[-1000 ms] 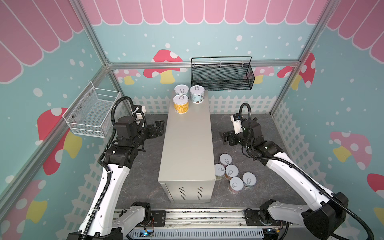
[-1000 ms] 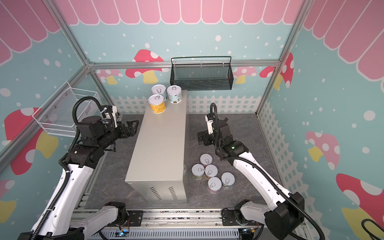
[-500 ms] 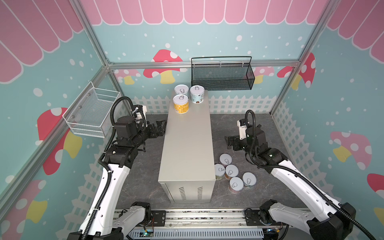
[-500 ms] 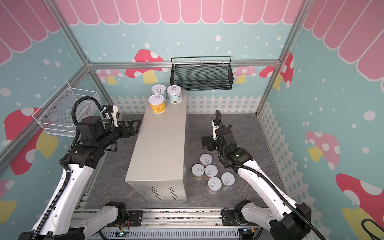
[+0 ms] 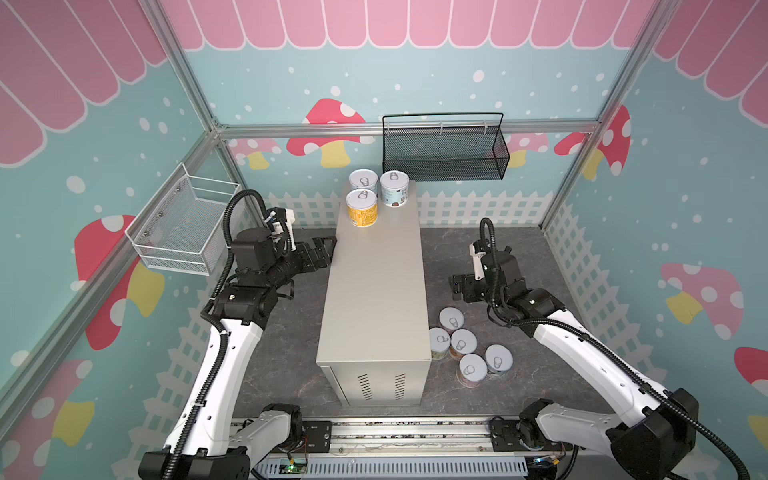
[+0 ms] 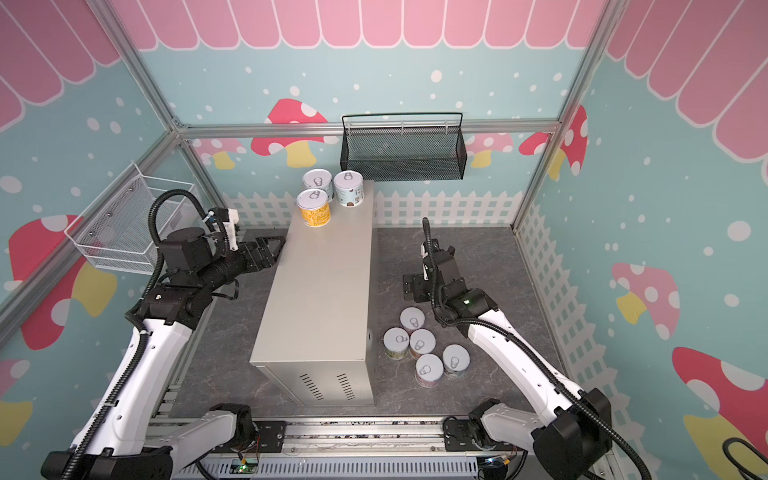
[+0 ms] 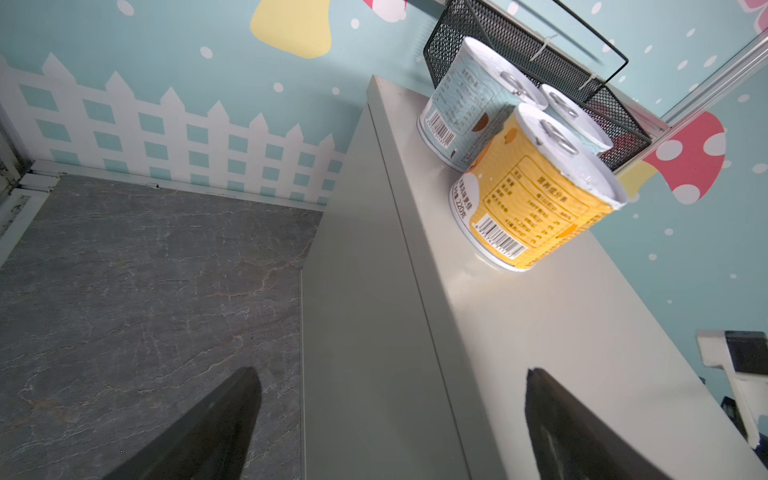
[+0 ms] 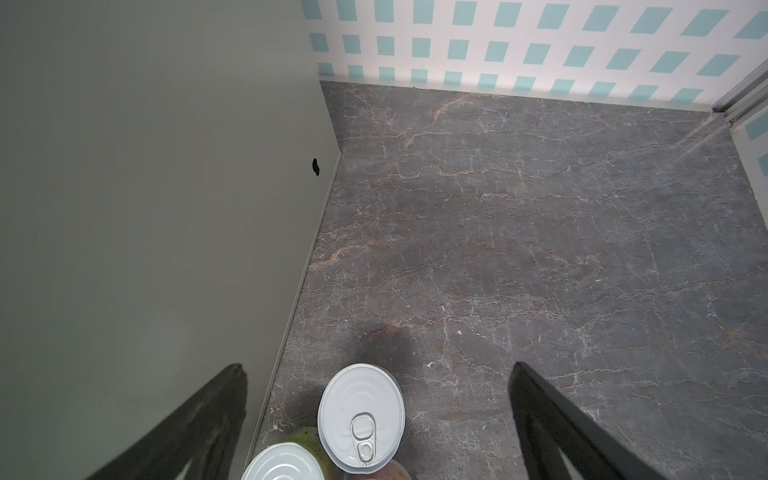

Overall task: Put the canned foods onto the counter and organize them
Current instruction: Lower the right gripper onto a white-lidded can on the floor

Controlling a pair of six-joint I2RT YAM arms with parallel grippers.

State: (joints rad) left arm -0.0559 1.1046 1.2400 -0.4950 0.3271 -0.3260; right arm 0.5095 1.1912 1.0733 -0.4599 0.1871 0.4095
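Observation:
My right gripper hangs over clear floor [image 8: 392,300] beyond the cluster of cans, so it should come back and lower its open fingers around the farthest floor can [image 5: 451,318].
The counter [image 5: 376,291] [image 6: 320,291] is a tall beige-grey box in the middle. At its far end stand three cans: a yellow can [image 5: 362,208] [image 7: 536,195] and two blue cans [image 5: 394,188] [image 5: 363,180]. Several more cans [image 5: 461,345] [image 6: 422,345] stand clustered on the floor to the right of the counter. My left gripper [image 5: 328,249] [image 7: 390,374] is open and empty at the counter's upper left edge. My right gripper [image 5: 457,286] [image 8: 377,365] is open over the floor just beyond the cluster, with the farthest floor can [image 8: 361,411] below it.
A black mesh basket [image 5: 444,151] hangs on the back wall behind the counter. A white wire basket [image 5: 178,228] hangs on the left wall beside my left arm. A white picket fence [image 5: 478,208] borders the grey stone floor [image 8: 540,208].
My right gripper has dropped lower and come forward, closer to the floor cans. The left arm has barely moved. Both grippers stayed open.

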